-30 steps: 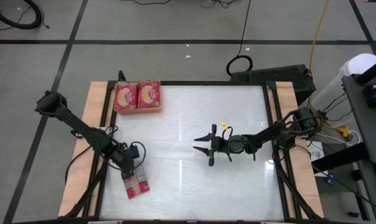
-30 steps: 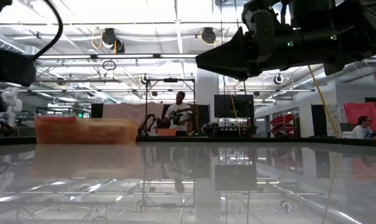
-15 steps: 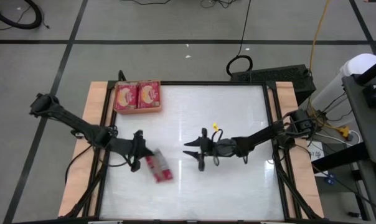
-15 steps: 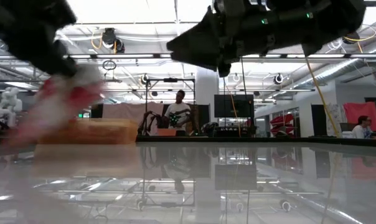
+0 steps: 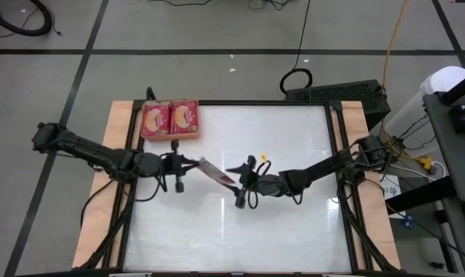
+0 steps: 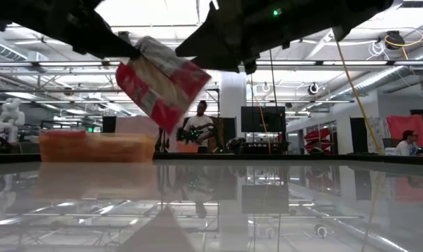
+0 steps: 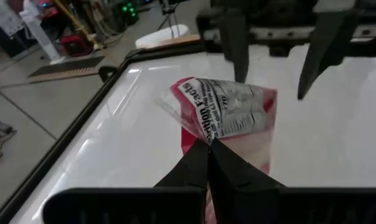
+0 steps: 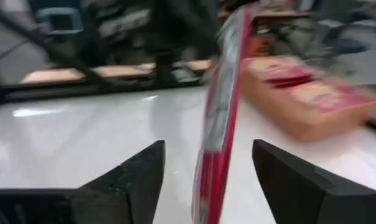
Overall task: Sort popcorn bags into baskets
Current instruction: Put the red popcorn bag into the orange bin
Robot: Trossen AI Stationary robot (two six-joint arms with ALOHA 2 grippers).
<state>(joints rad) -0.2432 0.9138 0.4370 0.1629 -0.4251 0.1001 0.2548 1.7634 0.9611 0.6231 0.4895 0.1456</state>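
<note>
Next, I take the bag's far end (image 5: 229,179) with my right gripper and turn the bag's front up, because the bag's back (image 7: 233,112) faces up in my left gripper.
A red popcorn bag (image 5: 215,172) with a pale label panel (image 7: 228,111) is in the air over the middle of the table, held by my left gripper (image 5: 188,164), which is shut on it. My right gripper (image 5: 239,186) is open. Its two fingers stand on either side of the bag's far end without touching it, and the right wrist view shows the bag (image 8: 221,112) edge-on between them. The orange basket (image 5: 170,135) sits at the table's far left with two red bags (image 5: 171,117) lying flat inside. It also shows in the low view (image 6: 96,148). My left gripper pinches the bag by its near end (image 7: 203,138) between the two shut fingers. It comes in about level from the table's left. The bag is lifted clear of the table and sticks out beyond the fingertips toward my right gripper, tilted, with its label panel facing the table's near side.
The glossy white tabletop (image 5: 294,138) is framed by a black rim, with light wooden boards (image 5: 117,131) along the left and right sides. People (image 6: 201,129) stand in the room beyond the far edge.
My left gripper has carried the bag from the table's near-left corner up and toward the centre, and the bag is now lifted clear. My right gripper has moved left toward the bag, so its open fingers now straddle the bag's free end.
</note>
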